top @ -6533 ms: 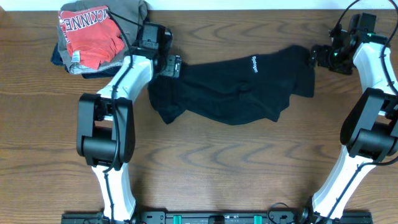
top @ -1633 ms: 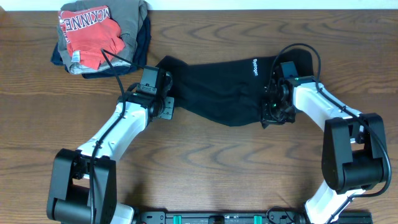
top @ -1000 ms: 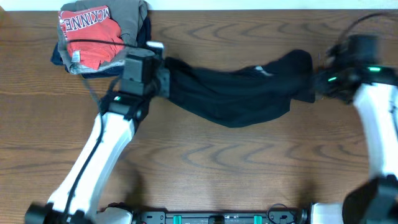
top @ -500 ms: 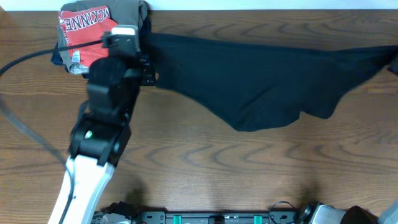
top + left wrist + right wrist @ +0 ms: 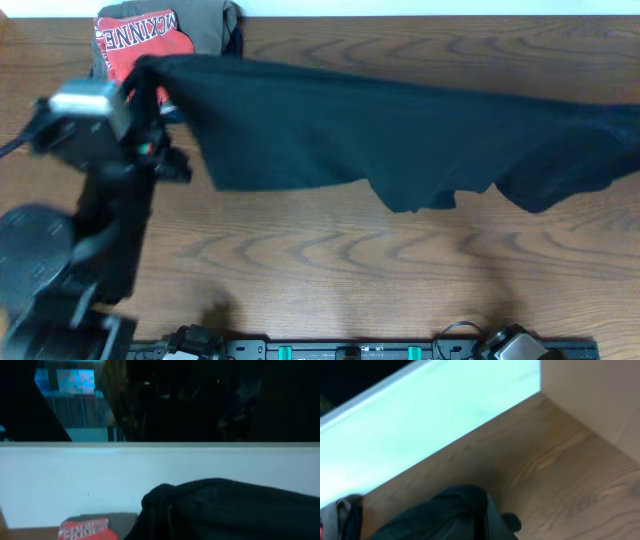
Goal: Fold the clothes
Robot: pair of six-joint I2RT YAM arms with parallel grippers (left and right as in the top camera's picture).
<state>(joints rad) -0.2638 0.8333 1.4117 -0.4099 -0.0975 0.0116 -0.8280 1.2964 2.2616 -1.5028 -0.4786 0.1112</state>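
My left gripper should move inward and lower the end of the black garment [image 5: 390,130] beside the folded pile before folding, because the garment already hangs taut above the wood.
A black garment [image 5: 400,130] hangs stretched wide across the table in the overhead view, lifted toward the camera. My left gripper [image 5: 158,82] is shut on its left end, with the arm raised high and blurred. The right end runs off the frame's right edge, and my right gripper does not show overhead. The left wrist view has bunched black cloth [image 5: 235,510] covering the jaws. Black cloth [image 5: 435,515] is also pinched at my right gripper [image 5: 487,522] in the right wrist view, above the wooden table [image 5: 560,475].
A pile of folded clothes [image 5: 205,20] topped by a red shirt [image 5: 135,35] with white letters sits at the back left corner, partly behind the garment. A white wall [image 5: 420,425] borders the table's far edge. Bare wood [image 5: 330,270] lies below the garment.
Both arms have risen and pulled apart, lifting the black garment off the table and stretching it wide. The right arm has left the overhead view.
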